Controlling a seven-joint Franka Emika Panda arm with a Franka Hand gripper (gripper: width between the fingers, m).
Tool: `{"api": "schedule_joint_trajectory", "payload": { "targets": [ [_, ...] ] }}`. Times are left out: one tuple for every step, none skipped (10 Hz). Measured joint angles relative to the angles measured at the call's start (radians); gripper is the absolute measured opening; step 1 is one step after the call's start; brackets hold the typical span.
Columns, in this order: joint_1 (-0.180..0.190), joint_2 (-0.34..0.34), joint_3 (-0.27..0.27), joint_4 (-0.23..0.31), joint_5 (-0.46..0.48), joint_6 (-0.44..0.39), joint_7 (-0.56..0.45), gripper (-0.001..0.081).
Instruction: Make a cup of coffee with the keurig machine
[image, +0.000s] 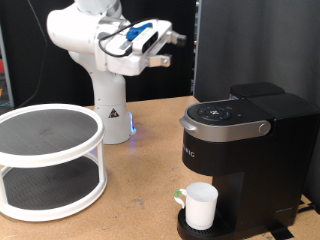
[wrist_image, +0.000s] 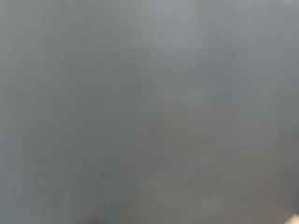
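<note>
Next, my gripper tilts down and moves over the buttons atop the keurig machine, because it points level at the dark panel.
The black keurig machine stands at the exterior view's right, its lid down. The white cup with a greenish handle sits on the machine's round drip base, under the brew head. My gripper is raised high at the top of the exterior view, well above and to the left of the machine, with nothing between its fingers. The wrist view shows only a blurred grey surface; neither the gripper, the cup nor the machine appears there.
A white two-tier round rack with dark mesh shelves stands at the exterior view's left. The robot's white base stands behind it on the wooden table. A dark panel rises behind the machine.
</note>
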Motion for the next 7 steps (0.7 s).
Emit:
{"api": "schedule_joint_trajectory", "payload": {
  "targets": [
    [0.033, 0.007, 0.002, 0.009, 0.156, -0.022, 0.000, 0.0803],
    [0.065, 0.020, 0.006, 0.019, 0.319, -0.041, -0.006, 0.0803],
    [0.096, 0.036, 0.012, 0.024, 0.480, -0.075, -0.012, 0.0803],
    [0.112, 0.066, 0.006, 0.029, 0.579, -0.108, -0.019, 0.0803],
    [0.109, 0.065, 0.006, 0.029, 0.518, -0.096, -0.016, 0.0803],
    [0.103, 0.063, 0.011, 0.033, 0.388, -0.064, -0.003, 0.0803],
    [0.097, 0.061, 0.020, 0.042, 0.260, -0.029, 0.017, 0.0803]
  ]
}}
